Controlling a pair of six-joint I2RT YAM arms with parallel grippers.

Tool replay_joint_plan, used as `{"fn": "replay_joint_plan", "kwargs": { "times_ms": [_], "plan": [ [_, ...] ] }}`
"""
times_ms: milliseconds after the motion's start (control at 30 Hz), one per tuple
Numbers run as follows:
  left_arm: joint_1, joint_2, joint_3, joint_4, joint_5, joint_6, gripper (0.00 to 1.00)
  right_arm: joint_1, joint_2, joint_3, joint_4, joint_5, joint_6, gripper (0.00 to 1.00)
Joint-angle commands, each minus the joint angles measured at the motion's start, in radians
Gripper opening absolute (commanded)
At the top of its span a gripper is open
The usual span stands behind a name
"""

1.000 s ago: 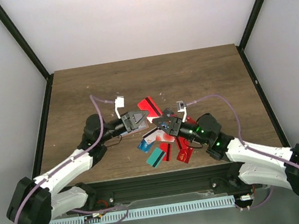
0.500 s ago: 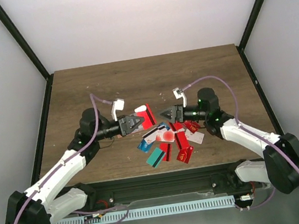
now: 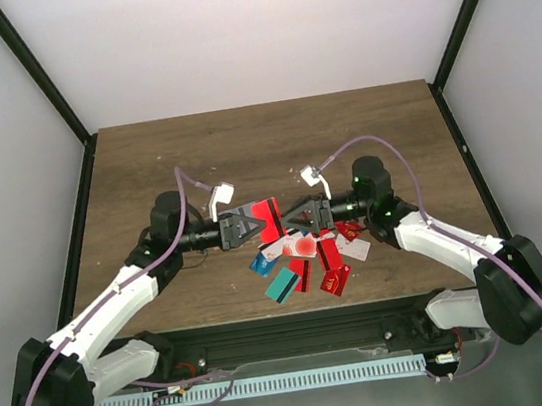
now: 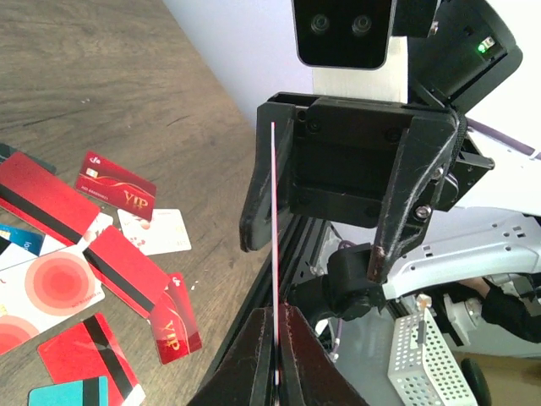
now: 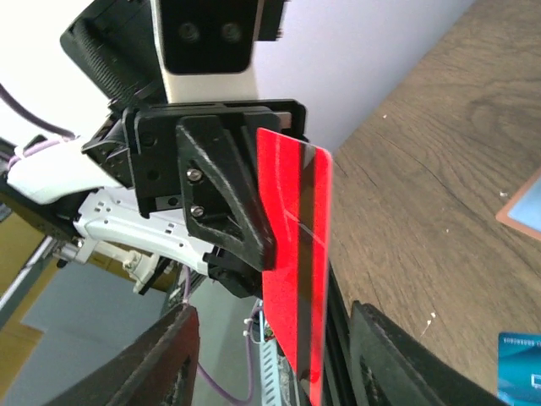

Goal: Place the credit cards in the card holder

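The robot's left gripper has hold of the red card's leading end, so the right gripper should grasp the striped end before the left gripper steadies the card holder.
My left gripper is shut on one red credit card with a black stripe and holds it above the table. In the left wrist view the card shows edge-on, pinched between my fingers. My right gripper is open and faces the left one closely. In the right wrist view the card stands in the gap between its spread jaws. Several more cards, mostly red, lie in a pile below both grippers. A salmon-brown corner at the edge of the right wrist view may be the card holder.
Loose cards lie on the wood near the table's front edge: a teal one, a blue one and red VIP cards. A black frame rail runs along the near edge.
My right gripper sank slightly and turned left to face the left gripper. My left gripper moved slightly toward the front with the red card.
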Motion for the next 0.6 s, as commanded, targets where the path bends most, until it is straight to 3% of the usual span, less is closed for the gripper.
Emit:
{"fn": "replay_joint_plan", "kwargs": {
  "times_ms": [0,100,267,367,567],
  "plan": [
    [0.004,0.014,0.019,0.045,0.043,-0.006,0.04,0.032,0.023,0.066,0.033,-0.027,-0.010,0.47],
    [0.003,0.019,0.019,0.050,0.044,-0.006,0.04,0.047,0.045,0.086,0.032,-0.024,-0.010,0.33],
    [0.004,0.019,0.018,0.046,0.037,-0.002,0.04,0.053,0.075,0.118,0.007,-0.004,-0.013,0.01],
    [0.004,0.017,0.017,0.014,0.016,0.016,0.07,0.055,0.093,0.130,-0.016,0.018,-0.022,0.01],
    [0.018,0.004,0.023,-0.115,-0.144,0.070,0.30,0.056,0.193,0.181,-0.106,0.107,-0.017,0.01]
  ]
}}
